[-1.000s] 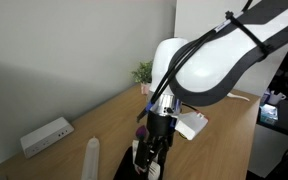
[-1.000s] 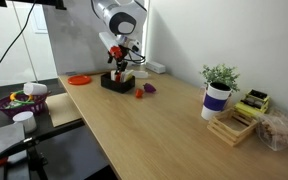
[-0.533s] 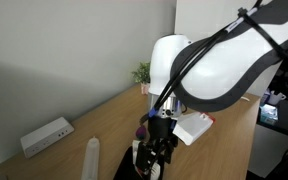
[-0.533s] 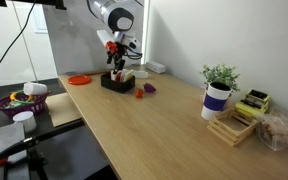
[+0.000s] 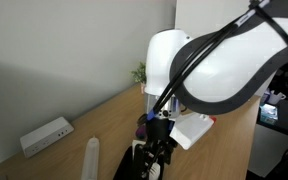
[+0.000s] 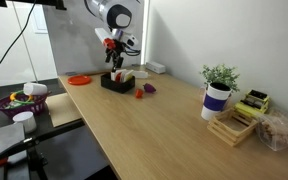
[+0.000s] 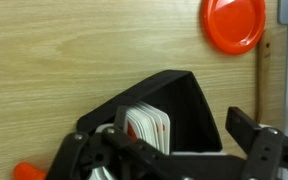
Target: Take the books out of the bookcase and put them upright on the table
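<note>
The white cards [image 7: 151,125] are at an angle to my gripper's fingers. I should lift clear, turn my gripper straighter to the black box [image 7: 184,102], and then lower it.
The small black box [image 6: 114,83] stands on the light wood table [image 6: 164,130] near its far end. In the wrist view the black box holds a few thin white cards [image 7: 147,126], upright and leaning, one with a red mark. The cards also show as white edges in an exterior view [image 6: 127,74]. My gripper [image 7: 169,152] is open and empty, its two black fingers spread either side above the black box. In both exterior views the gripper [image 6: 115,61] [image 5: 156,152] hangs just above the black box, apart from the cards.
An orange disc [image 7: 234,23] [image 6: 79,79] lies beside the black box. Small red [image 6: 140,94] and purple [image 6: 150,88] objects lie next to it. A potted plant [image 6: 217,97] and wooden tray [image 6: 232,126] stand further along. A white power strip [image 5: 46,135] and a white cylinder [image 5: 92,158] lie on the table.
The gripper has risen a little above the black box, staying open and empty. The cards have not moved.
</note>
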`<action>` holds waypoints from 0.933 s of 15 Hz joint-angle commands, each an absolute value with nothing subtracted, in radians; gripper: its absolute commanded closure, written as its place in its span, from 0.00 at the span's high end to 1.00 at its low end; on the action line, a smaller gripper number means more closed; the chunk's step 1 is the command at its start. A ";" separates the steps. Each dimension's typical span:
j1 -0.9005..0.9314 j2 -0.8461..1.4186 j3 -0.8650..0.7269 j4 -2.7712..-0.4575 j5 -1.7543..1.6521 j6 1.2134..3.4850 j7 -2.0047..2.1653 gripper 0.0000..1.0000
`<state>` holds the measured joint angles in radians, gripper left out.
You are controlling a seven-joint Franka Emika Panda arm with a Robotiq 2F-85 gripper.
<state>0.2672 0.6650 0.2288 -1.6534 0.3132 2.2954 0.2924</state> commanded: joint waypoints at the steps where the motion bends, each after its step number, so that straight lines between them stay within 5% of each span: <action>1: 0.372 0.671 0.154 -1.550 0.203 2.167 0.480 1.00; 10: 0.536 0.792 0.073 -1.167 -0.012 1.689 1.046 1.00; 14: 0.489 0.892 0.099 -1.044 -0.050 1.575 0.900 1.00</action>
